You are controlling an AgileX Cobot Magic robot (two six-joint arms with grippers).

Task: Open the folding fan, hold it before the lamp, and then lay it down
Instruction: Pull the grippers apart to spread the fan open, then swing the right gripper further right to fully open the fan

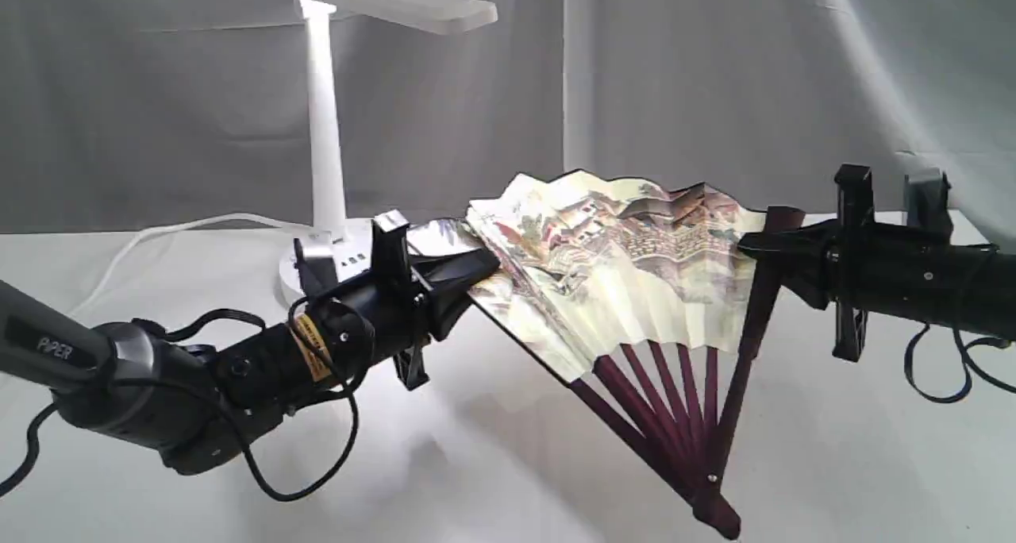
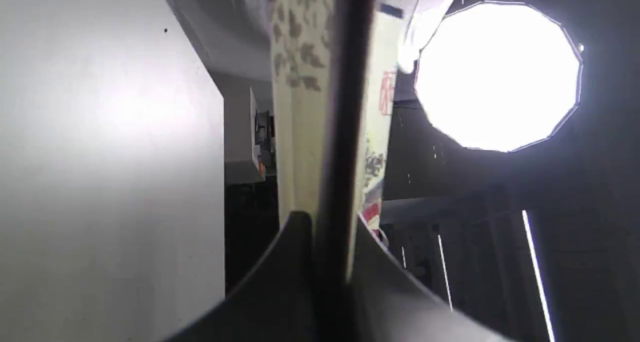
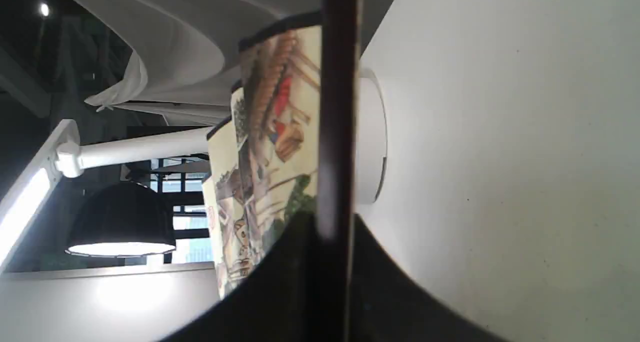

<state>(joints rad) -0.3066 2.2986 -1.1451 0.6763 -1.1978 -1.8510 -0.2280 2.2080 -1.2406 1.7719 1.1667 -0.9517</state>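
Note:
My left gripper should swing its fan guard [image 1: 617, 427] down and away before it goes to the lamp, because the folding fan's ribs bunch close together [image 1: 668, 395] above the pivot.
The folding fan [image 1: 627, 265] is spread open above the table, its painted cream leaf up and its maroon ribs meeting at a pivot low near the table. My left gripper [image 1: 476, 269] is shut on the fan's left guard [image 2: 345, 132]. My right gripper [image 1: 754, 245] is shut on the right guard [image 3: 337, 117]. The white lamp [image 1: 325, 130] stands lit behind and to the left of the fan, its stem [image 3: 145, 147] and round base [image 3: 372, 142] showing past the fan leaf [image 3: 270, 132] in the right wrist view.
The lamp's white cord [image 1: 159, 237] trails left across the white table [image 1: 476, 464]. Grey drapes [image 1: 714, 75] hang behind. A bright round studio light [image 2: 500, 77] shines in the left wrist view.

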